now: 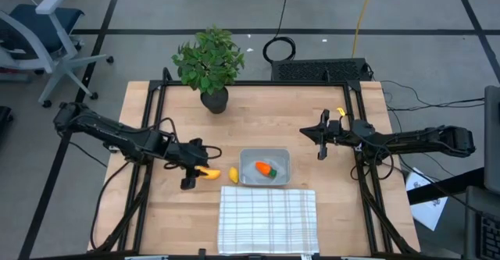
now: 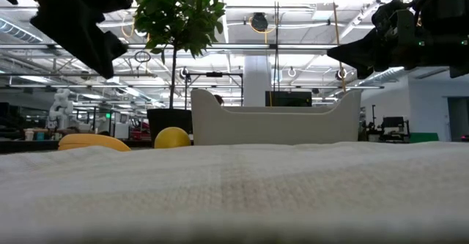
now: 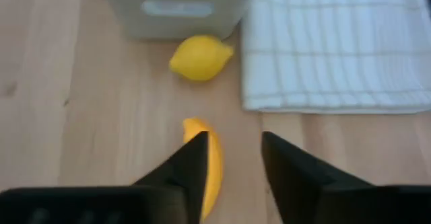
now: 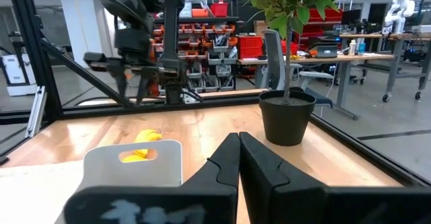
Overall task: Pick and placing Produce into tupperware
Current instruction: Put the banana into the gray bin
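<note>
My slanting left gripper should open wider, tilt more steeply and straddle the banana's middle (image 1: 208, 173), because the banana lies (image 3: 213, 162) behind one of the gripper's fingers.
The tupperware (image 1: 279, 158) stands on the table with the orange, green-topped carrot (image 1: 266, 169) inside it. The lemon-like piece (image 3: 201, 57) lies on the wood just outside the tupperware's left wall (image 3: 178, 12). The banana (image 3: 214, 167) lies flat on the table farther left. My left gripper (image 3: 232, 140) hangs open above the banana, pointing slantwise down; the banana shows partly behind one finger (image 3: 190, 167), and the low view puts the gripper (image 2: 80, 24) well above the table. My right gripper (image 4: 239, 146) is shut and held level above the table to the right of the tupperware (image 1: 311, 135).
A white checked cloth (image 1: 267, 219) lies at the near edge, just in front of the tupperware. A potted plant (image 1: 209, 65) stands at the far edge, left of the middle. Bare wood lies left of the banana and between the plant and the tupperware.
</note>
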`<act>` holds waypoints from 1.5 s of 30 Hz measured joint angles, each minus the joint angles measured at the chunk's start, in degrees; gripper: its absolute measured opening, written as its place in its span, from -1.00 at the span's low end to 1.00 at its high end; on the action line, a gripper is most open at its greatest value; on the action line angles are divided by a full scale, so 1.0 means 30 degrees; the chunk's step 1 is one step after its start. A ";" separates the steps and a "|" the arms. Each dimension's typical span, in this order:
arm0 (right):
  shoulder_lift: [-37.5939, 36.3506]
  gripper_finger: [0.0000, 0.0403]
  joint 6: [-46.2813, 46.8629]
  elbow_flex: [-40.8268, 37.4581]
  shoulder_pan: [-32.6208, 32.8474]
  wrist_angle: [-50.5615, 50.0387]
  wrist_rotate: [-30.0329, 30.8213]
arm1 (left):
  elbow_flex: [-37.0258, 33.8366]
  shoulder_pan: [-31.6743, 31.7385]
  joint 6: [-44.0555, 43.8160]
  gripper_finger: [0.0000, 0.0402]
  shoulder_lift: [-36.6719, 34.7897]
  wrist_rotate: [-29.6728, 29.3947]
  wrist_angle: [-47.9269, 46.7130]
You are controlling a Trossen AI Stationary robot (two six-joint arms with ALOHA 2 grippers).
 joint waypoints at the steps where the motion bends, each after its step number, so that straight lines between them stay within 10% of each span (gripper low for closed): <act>1: 0.0000 -1.00 0.0005 -0.0007 0.0000 0.0000 0.0000 | 0.0000 -0.0134 0.0086 -0.16 0.0000 -0.0005 0.0164; 12: 0.0000 -1.00 0.0005 -0.0029 0.0000 -0.0007 0.0000 | -0.0015 -0.0573 -0.0467 0.51 0.0899 -0.0697 0.0370; 45: 0.0000 -1.00 0.0369 -0.0051 0.0000 0.0000 0.0000 | 0.0488 -0.0100 0.2021 0.53 0.4998 -0.1113 -0.0952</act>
